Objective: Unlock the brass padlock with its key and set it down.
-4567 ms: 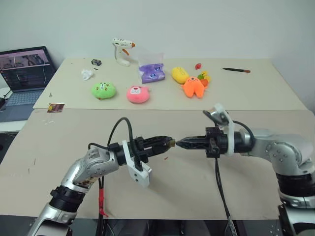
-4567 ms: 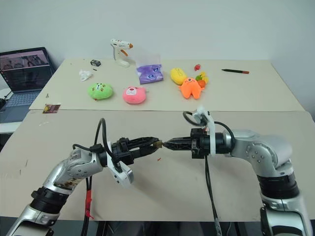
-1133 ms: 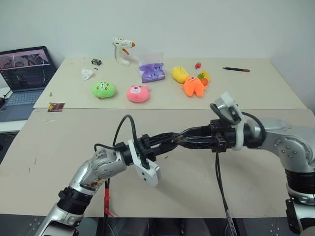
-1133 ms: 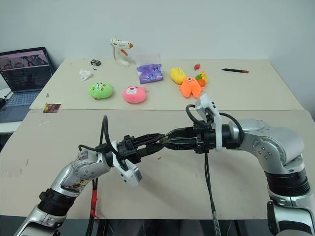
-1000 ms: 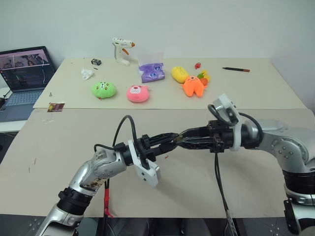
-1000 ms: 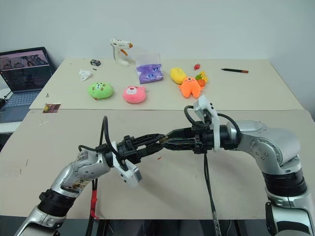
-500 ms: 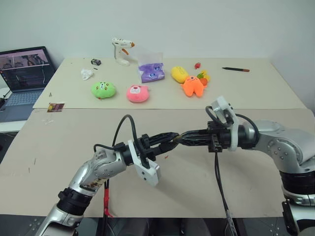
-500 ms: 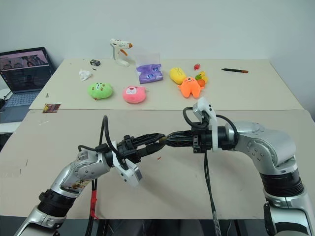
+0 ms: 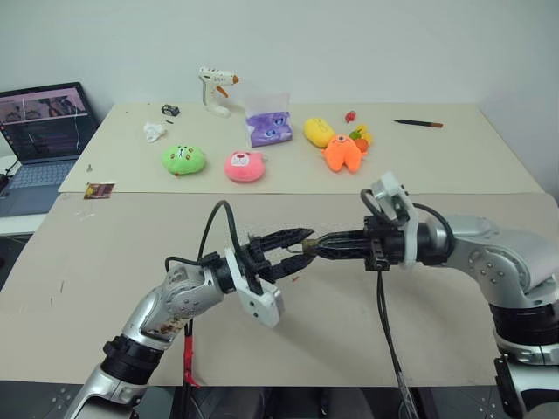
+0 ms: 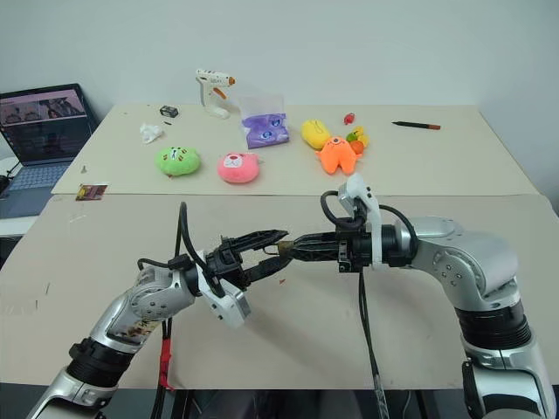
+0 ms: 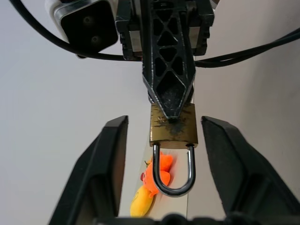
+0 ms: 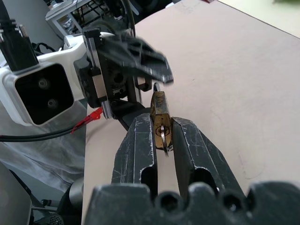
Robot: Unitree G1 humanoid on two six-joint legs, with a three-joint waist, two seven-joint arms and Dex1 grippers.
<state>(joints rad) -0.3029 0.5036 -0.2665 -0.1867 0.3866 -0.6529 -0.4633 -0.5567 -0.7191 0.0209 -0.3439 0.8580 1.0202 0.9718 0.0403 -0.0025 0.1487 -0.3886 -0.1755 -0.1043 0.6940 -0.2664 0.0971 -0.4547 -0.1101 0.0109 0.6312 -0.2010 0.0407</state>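
The shackle (image 11: 174, 191) should be pushed open by the closed fingertips of my left gripper, but its fingers are still open and reach past the shackle to the padlock's body (image 11: 174, 134). I need to move the grippers apart and close and turn my left gripper first.
The brass padlock (image 11: 172, 126) hangs in mid-air over the table, silver shackle (image 11: 172, 187) pointing toward my left wrist. Both shackle legs meet the body. My right gripper (image 12: 161, 121) reaches in from the right and is shut on the end of the padlock (image 12: 158, 105) away from the shackle. A slim metal piece, the key (image 12: 162, 137), sits between the right fingers there. My left gripper (image 9: 301, 249) is open, one finger on each side of the lock and apart from it.
A small red scrap (image 9: 295, 280) lies on the table under the grippers. On the far table are plush toys (image 9: 184, 160), a purple bag (image 9: 269, 127), a glue gun (image 9: 215, 90) and a pen (image 9: 419, 124). A laptop (image 9: 42, 131) stands at the far left.
My left gripper's fingers have spread apart and let go of the padlock. My right gripper stays shut on it. My right arm has shifted a little to the left.
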